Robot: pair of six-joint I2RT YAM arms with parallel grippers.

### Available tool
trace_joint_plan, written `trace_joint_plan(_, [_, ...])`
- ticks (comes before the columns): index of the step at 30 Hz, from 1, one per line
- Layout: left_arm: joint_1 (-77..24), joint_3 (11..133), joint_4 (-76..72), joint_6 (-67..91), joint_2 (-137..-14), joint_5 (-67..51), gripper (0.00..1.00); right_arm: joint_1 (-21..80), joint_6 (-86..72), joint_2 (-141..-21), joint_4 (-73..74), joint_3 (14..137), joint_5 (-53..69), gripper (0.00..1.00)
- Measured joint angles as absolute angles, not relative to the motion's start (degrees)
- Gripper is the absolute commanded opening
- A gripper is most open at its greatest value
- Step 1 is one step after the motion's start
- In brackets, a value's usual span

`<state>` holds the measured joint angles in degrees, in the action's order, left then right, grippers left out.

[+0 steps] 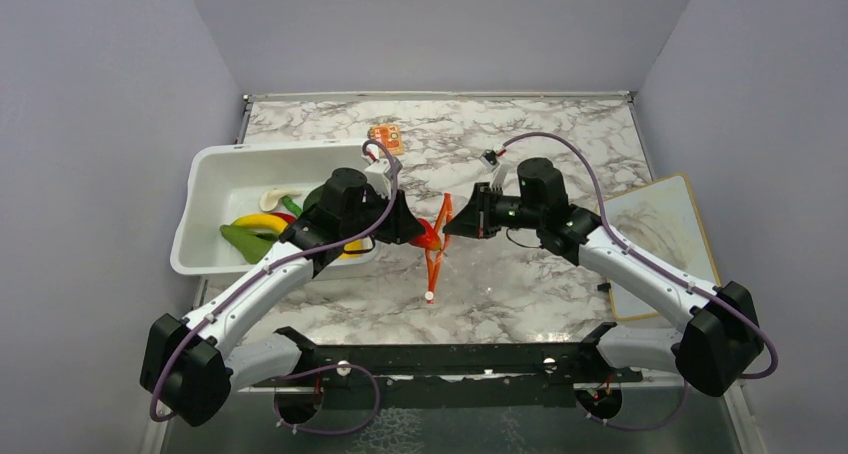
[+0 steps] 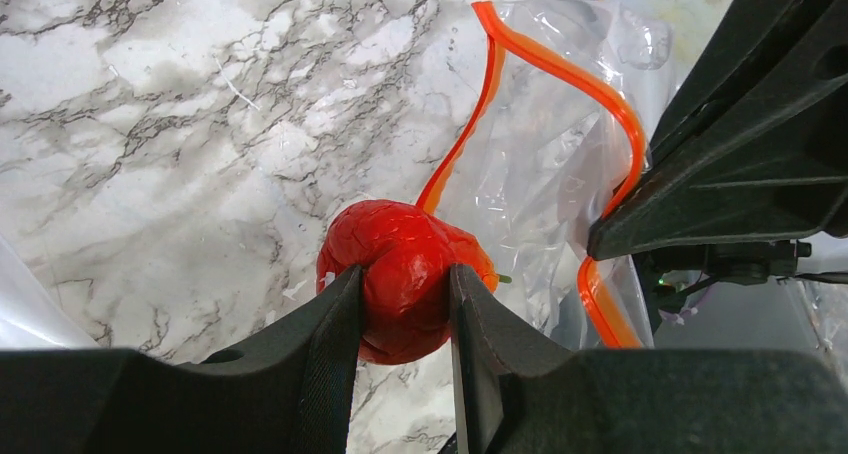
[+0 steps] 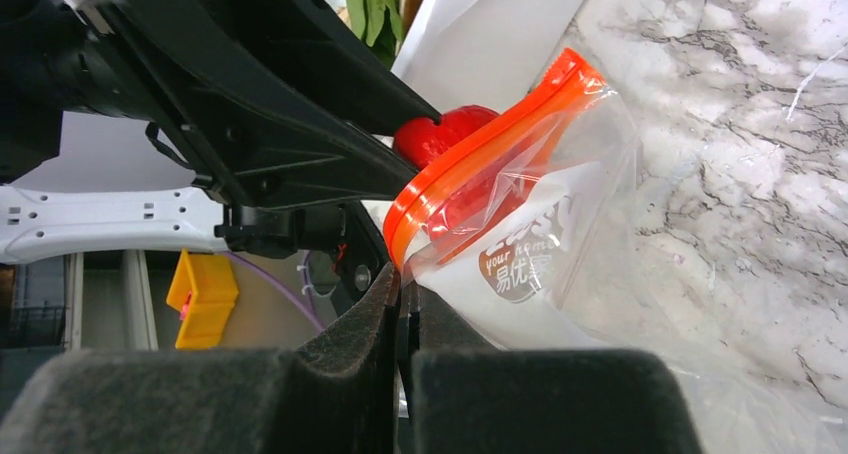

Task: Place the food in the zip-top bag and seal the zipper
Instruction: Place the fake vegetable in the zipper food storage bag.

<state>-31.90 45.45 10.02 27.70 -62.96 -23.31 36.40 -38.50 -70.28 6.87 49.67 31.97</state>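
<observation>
The red bell pepper rests only at the bag's narrow opening [image 2: 530, 144], so my left gripper should let it go inside, then tug the zipper's loose side [image 2: 464, 144] to widen the bag.
My left gripper [image 2: 405, 309] is shut on the red bell pepper and holds it at the open mouth of the clear zip-top bag [image 2: 545, 174]. The orange-red zipper strip [image 2: 560, 69] loops open around the mouth. In the top view the pepper [image 1: 428, 236] sits between both grippers, and the zipper [image 1: 435, 264] hangs down to its white tab [image 1: 428, 296]. My right gripper [image 3: 408, 309] is shut on the bag's edge just below the zipper [image 3: 480, 154], holding the bag [image 3: 570, 244] up. The pepper [image 3: 440, 134] shows behind the strip.
A white rectangular tub [image 1: 215, 189] at the left holds a yellow banana [image 1: 258, 221], green chillies [image 1: 245, 242] and other toy foods. A small orange packet [image 1: 386, 136] lies at the back. A framed board [image 1: 660, 239] lies at the right edge.
</observation>
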Motion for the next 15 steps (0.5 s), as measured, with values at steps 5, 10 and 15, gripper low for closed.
trace_joint_plan(5, [-33.1,46.1,11.4,27.8,-63.3,-22.7,0.0,36.4,-38.8,-70.3,5.8,49.7,32.7,0.01])
trace_joint_plan(10, [-33.9,46.7,10.9,29.6,-63.2,-23.3,0.05,36.4,-39.1,-70.5,4.6,49.6,33.2,0.01])
trace_joint_plan(15, [-34.6,46.0,7.4,33.3,-62.9,-25.9,0.07,36.4,-39.8,-71.4,2.7,49.6,34.7,0.01])
